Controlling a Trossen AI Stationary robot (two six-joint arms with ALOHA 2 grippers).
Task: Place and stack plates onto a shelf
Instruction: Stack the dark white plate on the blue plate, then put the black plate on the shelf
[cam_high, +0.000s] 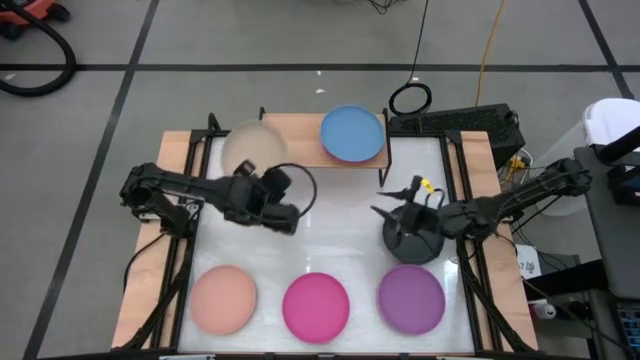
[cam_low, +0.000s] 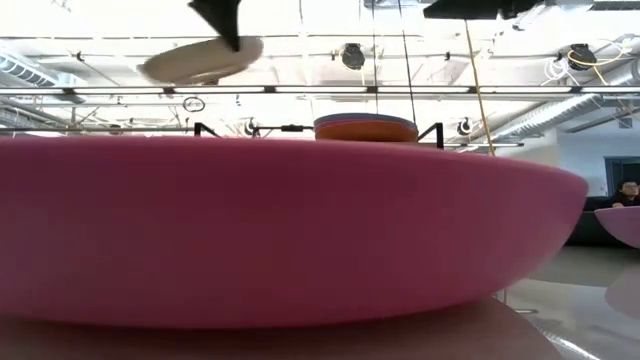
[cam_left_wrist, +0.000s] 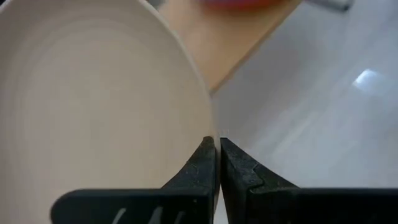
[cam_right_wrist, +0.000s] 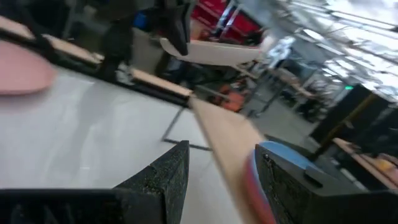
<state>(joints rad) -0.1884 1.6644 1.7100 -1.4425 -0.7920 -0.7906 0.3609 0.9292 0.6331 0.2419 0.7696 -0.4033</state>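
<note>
The beige plate (cam_high: 250, 143) is hanging face up, higher than the blue plate (cam_high: 352, 133), so my left gripper should now move it across until it sits on the stack.
My left gripper (cam_high: 247, 175) is shut on the beige plate (cam_high: 252, 150), which hangs over the left half of the light-wood shelf (cam_high: 300, 145). The low view shows that plate (cam_low: 200, 60) lifted and tilted. A blue plate (cam_high: 352, 133) tops a stack (cam_low: 365, 127) on the shelf's right half, with a red one under it. My right gripper (cam_high: 385, 200) is open and holds nothing, above the back part of the black plate (cam_high: 412, 245) lying on the table. Peach (cam_high: 222, 298), magenta (cam_high: 316, 307) and purple (cam_high: 411, 298) plates lie flat along the near edge. My left gripper pinches the beige plate's rim (cam_left_wrist: 210, 134) between its two fingers (cam_left_wrist: 202, 165), on the side of the plate nearest the table's middle. It comes slanting down from the near-right side. The plate is lifted clear above the shelf and tilted.
The white table has a wood rim (cam_high: 140, 290) and black rails on both sides. A black cable ring (cam_high: 410, 98) and dark equipment (cam_high: 460, 125) lie beyond the far right corner. The magenta plate (cam_low: 280, 230) fills the low view's foreground. Bare white surface lies between the arms.
</note>
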